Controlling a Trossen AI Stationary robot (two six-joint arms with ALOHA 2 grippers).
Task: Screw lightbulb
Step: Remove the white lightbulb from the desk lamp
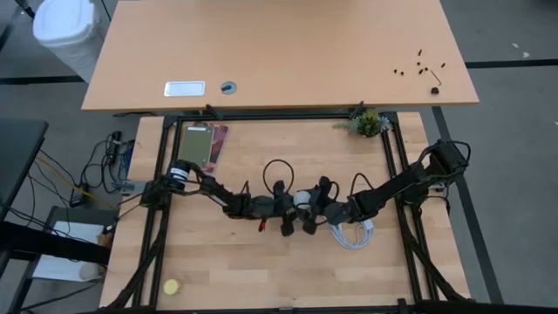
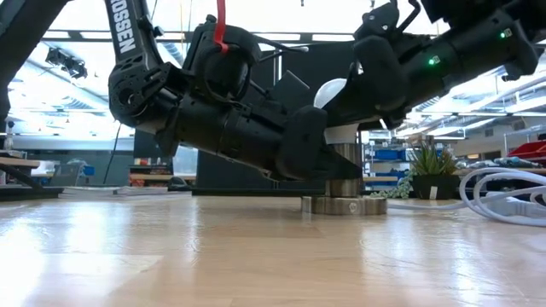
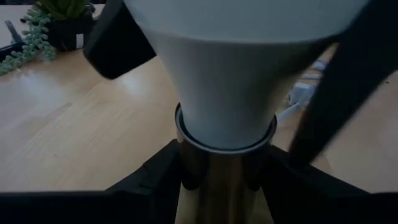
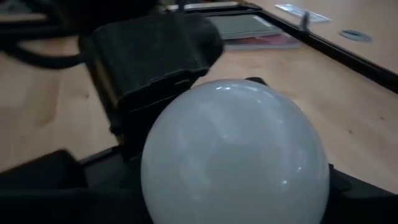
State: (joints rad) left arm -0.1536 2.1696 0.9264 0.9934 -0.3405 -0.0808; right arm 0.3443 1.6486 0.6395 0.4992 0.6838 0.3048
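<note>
My right gripper is slanted onto the bulb's globe [image 4: 235, 152], crooked to the upright socket. It should open, swing above the globe's top [image 2: 334, 83] and grip downward before it turns.
The white lightbulb [image 1: 302, 199] stands upright at the table's middle, its neck [image 3: 225, 93] set into the rim of the silvery socket [image 2: 344, 189]. The socket rests on its round disc base [image 2: 344, 205]. My left gripper [image 1: 286, 212] reaches in from the table's left and is shut on the socket's stem below the bulb. My right gripper [image 1: 312, 208] comes from the table's right and is shut on the bulb's round globe [image 4: 233, 155]. In the low view the arms hide most of the bulb. My left gripper pinches the socket's silvery stem [image 3: 217, 180] between its two fingers, one on each side, just under the rim. The fingers come almost level from the table's left. The socket stands upright with its disc base on the table. My right gripper holds the bulb's globe [image 3: 249, 18] between its two fingers [image 3: 348, 81], one on each of two opposite sides. It comes slanting down from the table's right. The bulb stands upright with its neck in the socket.
A coil of white cable [image 1: 353, 234] lies just right of the socket, under my right arm. A small potted plant [image 1: 368, 122] stands at the far right corner, a book [image 1: 205, 144] at the far left, a yellow ball [image 1: 172, 286] near the front left.
</note>
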